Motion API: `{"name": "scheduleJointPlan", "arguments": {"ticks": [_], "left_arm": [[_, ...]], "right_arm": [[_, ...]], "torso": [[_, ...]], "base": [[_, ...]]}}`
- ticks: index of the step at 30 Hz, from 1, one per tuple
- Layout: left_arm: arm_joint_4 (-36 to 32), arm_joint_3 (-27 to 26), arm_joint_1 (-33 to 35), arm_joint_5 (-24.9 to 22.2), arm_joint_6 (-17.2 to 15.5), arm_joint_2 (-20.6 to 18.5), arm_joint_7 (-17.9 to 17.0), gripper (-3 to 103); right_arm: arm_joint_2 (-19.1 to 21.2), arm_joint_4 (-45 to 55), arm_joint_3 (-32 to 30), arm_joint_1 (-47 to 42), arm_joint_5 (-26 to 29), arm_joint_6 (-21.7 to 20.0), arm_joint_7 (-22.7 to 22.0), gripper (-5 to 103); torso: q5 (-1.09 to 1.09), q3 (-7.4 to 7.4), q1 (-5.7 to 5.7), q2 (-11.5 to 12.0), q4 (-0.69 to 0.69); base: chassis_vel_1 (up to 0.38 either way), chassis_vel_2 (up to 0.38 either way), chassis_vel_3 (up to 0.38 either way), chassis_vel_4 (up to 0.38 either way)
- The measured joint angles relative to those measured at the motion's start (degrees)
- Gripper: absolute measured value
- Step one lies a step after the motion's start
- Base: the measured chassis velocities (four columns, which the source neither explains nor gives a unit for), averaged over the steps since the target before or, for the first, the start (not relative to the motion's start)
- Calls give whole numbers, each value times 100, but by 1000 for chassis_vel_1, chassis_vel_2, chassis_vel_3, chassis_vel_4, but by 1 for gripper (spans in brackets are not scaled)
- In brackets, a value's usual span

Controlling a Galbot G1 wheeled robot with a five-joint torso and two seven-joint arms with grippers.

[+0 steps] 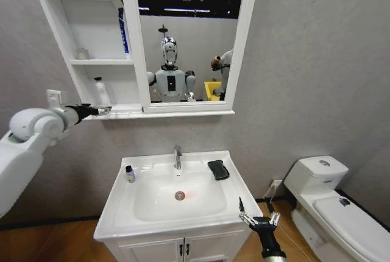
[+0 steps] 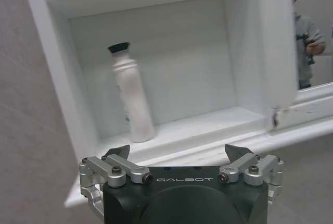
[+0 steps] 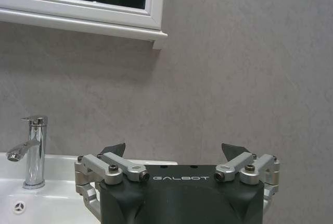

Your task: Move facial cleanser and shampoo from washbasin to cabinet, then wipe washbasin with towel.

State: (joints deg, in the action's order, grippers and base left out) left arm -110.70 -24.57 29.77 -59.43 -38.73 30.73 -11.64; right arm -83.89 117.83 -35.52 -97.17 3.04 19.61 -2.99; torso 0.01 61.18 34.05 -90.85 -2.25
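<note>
The red smear (image 1: 187, 195) next to the drain looks thin and faint. The dark grey towel (image 1: 218, 170) will therefore take it off completely when I wipe the washbasin.
The cabinet (image 1: 97, 61) hangs above the washbasin (image 1: 122, 213). In its lowest compartment stands a white bottle with a black cap (image 1: 102, 93) (image 2: 130, 99); I cannot tell whether it is the cleanser or the shampoo. My left gripper (image 1: 105, 109) (image 2: 177, 151) hovers open and empty just in front of that shelf's edge, apart from the bottle. A small black-capped bottle (image 1: 130, 174) stands on the basin's left rim. The dark towel (image 1: 218, 169) lies on the rim right of the tap (image 1: 177, 157) (image 3: 34, 151). My right gripper (image 1: 259, 218) (image 3: 173, 148) is open at the basin's front right corner.
A blue tube (image 1: 124, 30) and a small clear item (image 1: 82, 53) sit in the middle compartment. The mirror (image 1: 189, 36) fills the cabinet's right side. A white toilet (image 1: 332, 207) stands to the right. The two-door vanity (image 1: 183, 248) is below the basin.
</note>
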Motion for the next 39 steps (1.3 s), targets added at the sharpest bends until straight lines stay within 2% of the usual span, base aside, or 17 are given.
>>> {"name": "scheduleJointPlan", "arguments": {"ticks": [1,2,3,5,6,7,8,9,11,13,14,17,18,21,25,39], "left_arm": [[-248,-139,387,-14,258,125,-4,100],[-248,-139,387,-14,258,125,-4,100],[-449,-326,782,77,509,244,33,100],[-688,-646,1675,687,1225,519,207,100],[-688,-646,1675,687,1225,519,207,100],[-715,-726,1952,936,1468,640,254,100],[-722,-848,2515,1517,1897,995,373,100],[-722,-848,2515,1517,1897,995,373,100],[-527,-865,3272,2479,2475,1742,586,100],[-81,-756,3716,3338,2918,2468,814,100],[-81,-756,3716,3338,2918,2468,814,100],[642,-601,3842,3899,3271,3068,952,100],[642,-601,3842,3899,3271,3068,952,100],[1260,-496,3613,4139,3429,3319,991,100],[1760,-416,3343,4290,3491,3484,1006,100],[2871,-337,2574,4532,3714,3907,1093,100]], "right_arm": [[-31,14,-34,-51,-1,21,-35,100],[-31,14,-34,-51,-1,21,-35,100],[-37,47,-53,-76,3,24,-55,100],[-24,128,-80,-84,25,-5,-96,100],[-24,128,-80,-84,25,-5,-96,100],[-19,169,-83,-85,34,-35,-107,100],[-5,283,-87,-100,85,-152,-118,100],[-5,283,-87,-100,85,-152,-118,100],[32,542,-74,-126,251,-383,-128,100],[93,747,-57,-125,400,-618,-135,100],[93,747,-57,-125,400,-618,-135,100],[240,994,-2,-64,608,-896,-114,100],[240,994,-2,-64,608,-896,-114,100],[341,1172,115,-65,743,-1021,-27,100],[395,1351,280,-184,784,-1126,-10,100],[467,1418,390,-213,731,-1218,-30,100]], "torso": [[0,0,0,0,-8],[0,0,0,0,-8],[-1,1,1,0,-10],[1,1,1,0,-8],[1,1,1,0,-8],[2,1,2,0,-6],[1,1,2,0,0],[1,1,2,0,0],[-2,1,1,0,-2],[-3,1,1,0,-3],[-3,1,1,0,-3],[-1,1,1,1,-4],[-1,1,1,1,-4],[2,2,2,1,-5],[1,1,2,1,-5],[-1,2,3,1,-3]], "base": [[0,0,0,0],[0,0,0,0],[0,0,0,0],[0,0,0,0],[0,0,0,0],[0,0,0,0],[0,0,0,0],[0,0,0,0],[0,0,0,0],[0,0,0,0],[0,0,0,0],[0,0,0,0],[0,0,0,0],[0,0,0,0],[0,0,0,0],[0,0,0,0]]}}
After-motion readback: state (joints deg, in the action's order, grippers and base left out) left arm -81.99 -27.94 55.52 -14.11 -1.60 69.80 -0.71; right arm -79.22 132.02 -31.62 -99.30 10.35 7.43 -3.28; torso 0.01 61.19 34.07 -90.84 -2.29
